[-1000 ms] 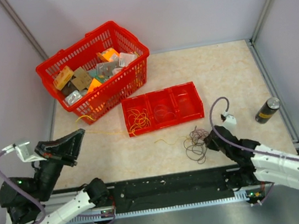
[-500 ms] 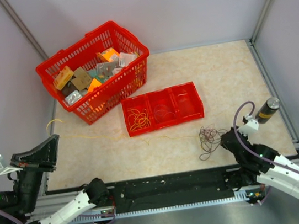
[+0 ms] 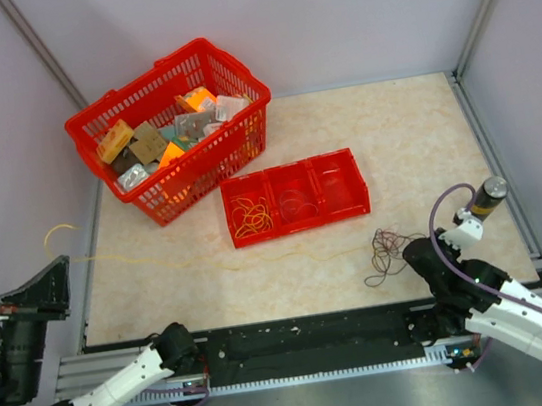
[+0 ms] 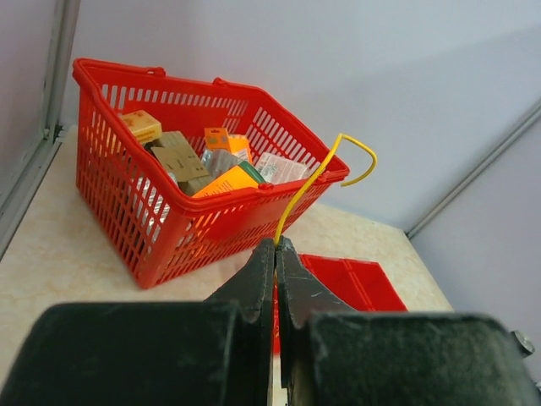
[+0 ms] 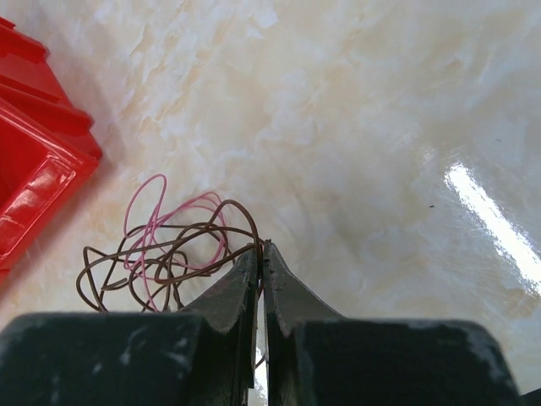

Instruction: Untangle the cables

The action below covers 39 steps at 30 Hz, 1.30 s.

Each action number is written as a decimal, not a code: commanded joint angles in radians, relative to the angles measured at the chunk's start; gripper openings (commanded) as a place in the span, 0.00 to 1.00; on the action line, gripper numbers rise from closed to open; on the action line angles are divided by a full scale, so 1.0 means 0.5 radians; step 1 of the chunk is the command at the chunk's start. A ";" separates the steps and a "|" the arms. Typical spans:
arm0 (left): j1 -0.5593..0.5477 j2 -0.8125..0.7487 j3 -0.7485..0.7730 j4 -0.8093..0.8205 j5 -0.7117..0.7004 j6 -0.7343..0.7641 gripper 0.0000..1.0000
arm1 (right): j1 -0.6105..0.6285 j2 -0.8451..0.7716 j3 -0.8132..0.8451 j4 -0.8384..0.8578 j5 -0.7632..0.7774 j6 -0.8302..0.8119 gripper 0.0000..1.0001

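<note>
The yellow cable is stretched tight from my left gripper at the table's left edge into the brown cable heap (image 3: 370,248), so next my left gripper moves back toward that heap (image 3: 387,251) to get slack.
My left gripper (image 3: 61,264) is at the far left edge, shut on a thin yellow cable (image 3: 199,262) that stretches across the table toward the right. In the left wrist view the yellow cable (image 4: 314,182) rises from the closed left gripper (image 4: 275,244), its end curled. My right gripper (image 3: 411,250) is low at the right, shut on a loose bunch of dark brown cable (image 3: 386,251). In the right wrist view the right gripper (image 5: 261,248) pinches the brown loops (image 5: 118,257), with a pink cable (image 5: 149,209) tangled among them.
A red three-compartment tray (image 3: 295,228) lies mid-table, with yellow loops (image 3: 249,214) in its left compartment and a pale wire in the middle one. A red basket (image 3: 207,166) of packets stands at the back left. A dark can (image 3: 484,199) stands at the right.
My left gripper has pulled back to the left, drawing the yellow cable out long. My right gripper has moved right and nearer, dragging the brown bunch with it.
</note>
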<state>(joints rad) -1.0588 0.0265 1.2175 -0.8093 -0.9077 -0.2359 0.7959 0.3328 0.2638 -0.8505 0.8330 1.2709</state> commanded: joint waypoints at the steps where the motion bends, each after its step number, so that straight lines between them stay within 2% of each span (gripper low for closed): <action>1: -0.024 -0.016 -0.054 -0.072 0.109 -0.086 0.00 | -0.009 0.028 0.111 -0.023 0.089 0.005 0.00; 4: -0.027 0.051 -0.042 -0.142 0.315 -0.072 0.00 | -0.006 0.080 0.111 0.014 0.110 -0.014 0.00; 8: -0.030 0.106 0.071 -0.243 0.073 -0.004 0.00 | -0.009 0.101 0.132 0.050 0.184 -0.044 0.00; 13: -0.042 0.180 0.363 -0.247 -0.089 0.306 0.00 | -0.012 0.046 0.160 0.029 0.178 -0.121 0.00; 17: -0.067 0.205 0.388 -0.247 -0.273 0.432 0.00 | -0.015 -0.034 0.120 0.032 0.138 -0.100 0.00; 22: -0.064 0.254 0.369 -0.290 -0.259 0.444 0.00 | -0.012 0.021 0.126 0.047 0.147 -0.109 0.00; 24: -0.067 0.266 0.369 -0.338 -0.207 0.331 0.00 | -0.012 0.067 0.144 0.047 0.159 -0.112 0.00; 26: -0.067 0.272 0.336 -0.324 -0.011 0.206 0.00 | -0.015 0.110 0.166 0.050 0.153 -0.121 0.00; 27: -0.067 0.272 0.290 -0.290 0.203 0.132 0.00 | -0.012 0.120 0.172 0.060 0.141 -0.142 0.00; 31: -0.070 0.349 -0.197 -0.023 0.881 -0.055 0.00 | -0.015 0.114 0.169 0.157 0.022 -0.277 0.00; 34: -0.067 0.547 -0.602 0.262 1.213 -0.123 0.00 | -0.015 0.022 0.141 0.350 -0.199 -0.553 0.00; 37: -0.067 0.839 -0.848 0.565 1.416 -0.224 0.00 | -0.012 -0.067 0.098 0.587 -0.499 -0.893 0.00; 39: -0.067 1.029 -0.968 0.795 1.630 -0.240 0.00 | -0.012 -0.122 0.074 0.676 -0.641 -0.992 0.00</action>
<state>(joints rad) -1.0885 0.3935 0.8341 -0.6746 -0.3733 -0.2855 0.7933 0.3214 0.3027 -0.6907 0.6994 0.9779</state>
